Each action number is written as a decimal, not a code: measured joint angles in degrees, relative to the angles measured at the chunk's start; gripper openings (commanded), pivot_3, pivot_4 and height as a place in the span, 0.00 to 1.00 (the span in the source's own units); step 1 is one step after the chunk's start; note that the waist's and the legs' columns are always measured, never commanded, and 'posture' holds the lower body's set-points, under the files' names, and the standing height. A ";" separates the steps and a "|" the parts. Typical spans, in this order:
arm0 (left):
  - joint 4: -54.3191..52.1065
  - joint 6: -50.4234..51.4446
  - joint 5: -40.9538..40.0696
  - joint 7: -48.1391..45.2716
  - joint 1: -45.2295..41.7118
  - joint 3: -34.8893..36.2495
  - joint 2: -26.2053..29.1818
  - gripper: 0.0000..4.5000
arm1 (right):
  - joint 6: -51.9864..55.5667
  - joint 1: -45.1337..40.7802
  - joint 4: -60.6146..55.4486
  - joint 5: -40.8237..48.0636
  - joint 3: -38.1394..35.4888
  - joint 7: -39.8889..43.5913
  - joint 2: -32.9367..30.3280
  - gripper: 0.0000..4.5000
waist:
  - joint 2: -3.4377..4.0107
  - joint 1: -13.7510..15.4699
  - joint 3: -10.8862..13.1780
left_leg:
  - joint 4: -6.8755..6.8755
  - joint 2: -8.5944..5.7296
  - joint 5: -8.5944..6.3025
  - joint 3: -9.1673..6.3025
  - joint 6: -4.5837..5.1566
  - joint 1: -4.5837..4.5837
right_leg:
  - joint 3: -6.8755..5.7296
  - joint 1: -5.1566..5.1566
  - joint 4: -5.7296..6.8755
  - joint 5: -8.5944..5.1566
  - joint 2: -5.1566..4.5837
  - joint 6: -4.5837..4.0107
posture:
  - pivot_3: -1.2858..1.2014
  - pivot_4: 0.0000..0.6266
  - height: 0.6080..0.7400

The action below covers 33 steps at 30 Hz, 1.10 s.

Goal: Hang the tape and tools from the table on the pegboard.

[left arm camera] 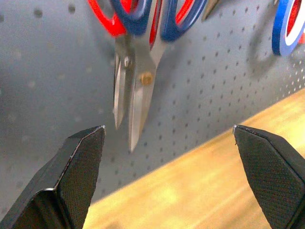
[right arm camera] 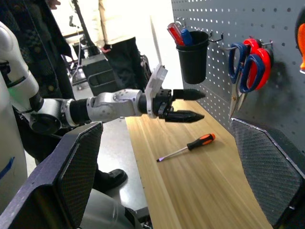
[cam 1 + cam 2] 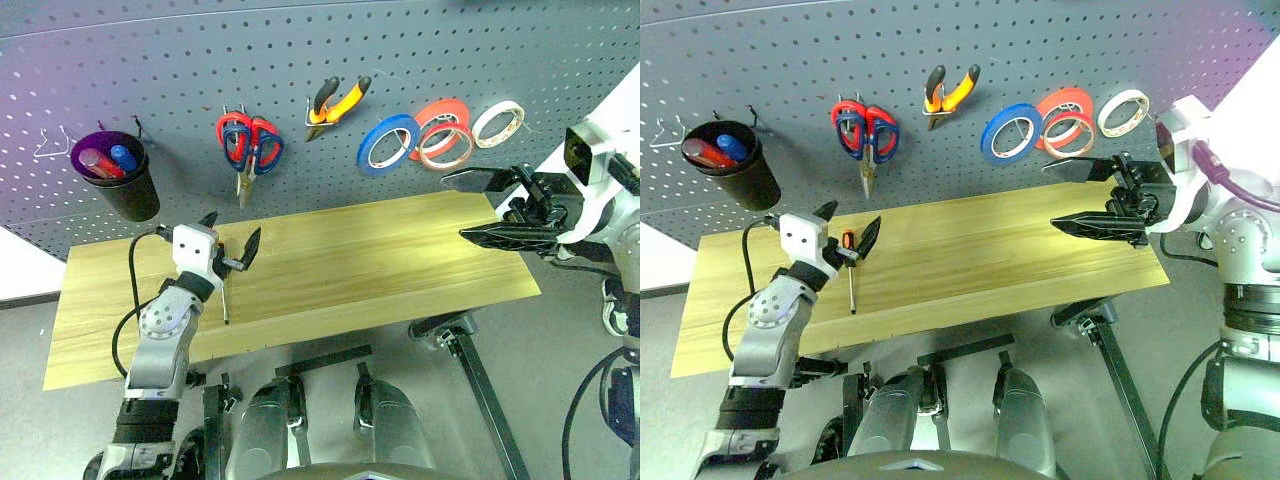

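My gripper will lower the screwdriver [image 3: 225, 304] into the black cup, which has open space [image 3: 108, 142] beside its pens. The screwdriver will then stand with its handle above the cup's rim.
On the dark grey pegboard [image 3: 300, 50] hang the orange-and-black pliers [image 3: 338, 102], the blue-handled scissors [image 3: 270, 155] in front of a red-handled pair, and the thin pale red tape [image 3: 447, 146]. The slim screwdriver [image 3: 850, 275] lies on the left part of the wooden table [image 3: 400, 250]. My left gripper [image 3: 232, 232] hovers open and empty well above the screwdriver's handle, pointing at the board below the scissors' blades [image 1: 133, 105]. Over the table's right end, my right gripper [image 3: 455, 207] is open and empty, pointing left.
A blue roll [image 3: 388, 143], a thick red roll [image 3: 440, 112] and a whitish ring [image 3: 498, 124] hang beside the thin tape. A black cup [image 3: 125, 185] with pens hangs at the board's left. People [image 2: 119, 28] stand beyond the table's left end.
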 measured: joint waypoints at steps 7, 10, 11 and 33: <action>1.20 10.02 -1.23 4.23 3.83 2.74 -1.22 1.00 | -1.64 -0.06 0.26 -0.79 0.30 1.23 1.20 1.00 | 0.01 0.27 0.02 | 0.00 0.00 -0.16 -0.01 0.27 0.02 | 0.00 -0.13 -0.04 -0.01 0.00 -0.01 | 0.49 0.40 0.87; 1.20 13.73 -1.98 5.63 3.71 3.25 -1.98 1.00 | -2.12 -0.10 0.30 -1.14 0.63 1.22 1.92 1.00 | 0.01 0.24 0.02 | -0.01 0.00 -0.17 -0.01 0.28 0.02 | 0.00 -0.11 -0.09 -0.01 -0.01 -0.02 | 0.49 0.41 0.87; 1.20 14.74 -2.27 6.36 3.68 3.72 -2.47 1.00 | -2.17 -0.09 0.30 -1.35 0.70 1.23 2.02 1.00 | 0.01 0.23 0.02 | -0.01 0.00 -0.17 -0.01 0.28 0.01 | 0.00 -0.11 -0.09 -0.01 -0.01 -0.01 | 0.49 0.41 0.87; 11.60 29.45 -1.49 17.97 -10.35 6.79 -4.32 1.00 | -0.88 2.10 -2.72 -2.14 1.80 0.29 2.49 1.00 | 0.03 0.26 1.46 | -0.06 -0.01 -0.13 -0.01 0.20 -0.02 | 0.01 -0.07 -0.09 0.02 -0.06 0.00 | 0.48 0.50 0.87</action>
